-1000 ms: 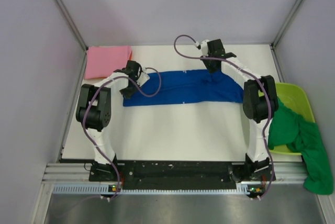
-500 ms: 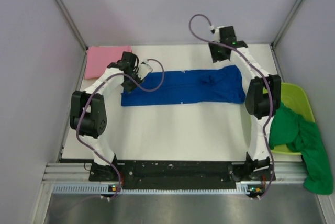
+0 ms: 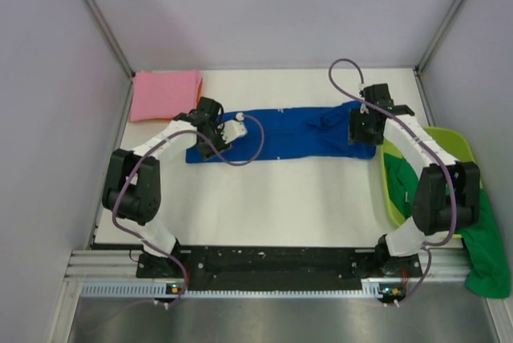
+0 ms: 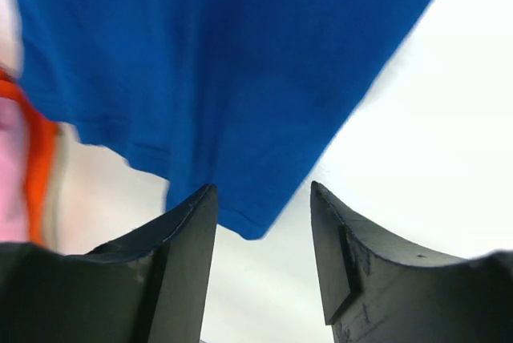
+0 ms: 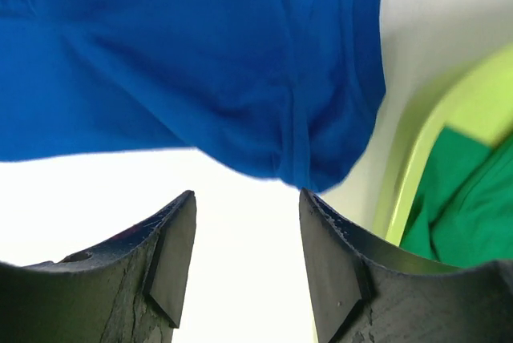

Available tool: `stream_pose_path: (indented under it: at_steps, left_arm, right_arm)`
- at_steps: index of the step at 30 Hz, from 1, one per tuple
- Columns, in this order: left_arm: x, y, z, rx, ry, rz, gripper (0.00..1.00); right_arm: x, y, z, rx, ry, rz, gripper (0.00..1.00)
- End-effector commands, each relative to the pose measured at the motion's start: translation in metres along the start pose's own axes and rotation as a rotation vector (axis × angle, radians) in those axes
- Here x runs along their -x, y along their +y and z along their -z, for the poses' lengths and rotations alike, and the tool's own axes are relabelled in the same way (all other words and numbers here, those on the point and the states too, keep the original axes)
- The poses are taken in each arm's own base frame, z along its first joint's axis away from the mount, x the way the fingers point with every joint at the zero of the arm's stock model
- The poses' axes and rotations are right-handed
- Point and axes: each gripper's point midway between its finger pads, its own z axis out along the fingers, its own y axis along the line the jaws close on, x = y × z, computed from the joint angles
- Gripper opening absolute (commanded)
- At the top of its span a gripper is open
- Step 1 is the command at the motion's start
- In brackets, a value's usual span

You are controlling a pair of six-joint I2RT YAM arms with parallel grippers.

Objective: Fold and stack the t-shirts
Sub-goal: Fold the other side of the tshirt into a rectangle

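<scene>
My left gripper has a bunched fold (image 3: 327, 120) of the blue shirt to straighten near the tub, and the shirt lies far out from my base. Next, I drag the shirt's ends (image 3: 195, 156) back toward my base before it does that.
The royal blue t-shirt (image 3: 280, 133) lies folded into a long strip across the back of the white table. My left gripper (image 3: 207, 147) is open and empty over its left end; the shirt's corner (image 4: 240, 119) shows just beyond the fingertips. My right gripper (image 3: 361, 136) is open and empty over its right end (image 5: 240, 78). A folded pink t-shirt (image 3: 165, 94) lies at the back left corner; its edge (image 4: 16, 175) shows in the left wrist view. A green t-shirt (image 3: 469, 231) hangs out of the tub and also shows in the right wrist view (image 5: 465, 207).
A lime-green plastic tub (image 3: 449, 147) stands at the table's right edge, close to my right gripper; its rim (image 5: 417, 159) shows in the right wrist view. Grey walls enclose the table on three sides. White table surface (image 3: 280, 199) lies in front of the blue shirt.
Both elbows have swung outward. The left gripper rose a little over the blue shirt's left end; the right moved from the back to its right end.
</scene>
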Motion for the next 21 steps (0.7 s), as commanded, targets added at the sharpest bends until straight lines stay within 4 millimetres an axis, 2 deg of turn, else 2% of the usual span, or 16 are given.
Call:
stream_pose_path:
  at_steps: [1, 4, 6, 10, 12, 15, 17, 18, 21]
  left_arm:
    - [-0.040, 0.022, -0.007, 0.109, 0.074, -0.086, 0.56]
    - [-0.053, 0.031, -0.020, 0.129, 0.102, -0.073, 0.56]
    - [-0.057, 0.035, -0.029, 0.146, 0.114, -0.067, 0.55]
    - [-0.054, 0.040, -0.037, 0.181, 0.088, -0.054, 0.51]
    - [-0.050, 0.041, -0.038, 0.196, 0.056, -0.042, 0.46]
    - [-0.051, 0.042, -0.041, 0.206, 0.043, -0.034, 0.28]
    - [-0.055, 0.043, -0.043, 0.211, 0.052, -0.027, 0.11]
    - [-0.056, 0.045, -0.042, 0.218, 0.058, -0.019, 0.00]
    - [-0.068, 0.049, -0.033, 0.232, 0.096, 0.008, 0.00]
  right_arm:
    - [-0.006, -0.010, 0.011, -0.058, -0.103, -0.173, 0.58]
    - [-0.020, -0.020, -0.001, -0.109, -0.127, -0.235, 0.66]
    - [-0.023, -0.029, -0.012, -0.142, -0.143, -0.282, 0.69]
    - [-0.016, -0.031, -0.036, -0.133, -0.139, -0.322, 0.69]
    - [-0.011, -0.033, -0.045, -0.138, -0.132, -0.334, 0.69]
    - [-0.009, -0.035, -0.056, -0.136, -0.118, -0.338, 0.66]
    - [-0.011, -0.037, -0.062, -0.130, -0.098, -0.341, 0.57]
    - [-0.014, -0.039, -0.066, -0.123, -0.083, -0.341, 0.43]
    - [-0.024, -0.037, -0.063, -0.098, -0.050, -0.335, 0.06]
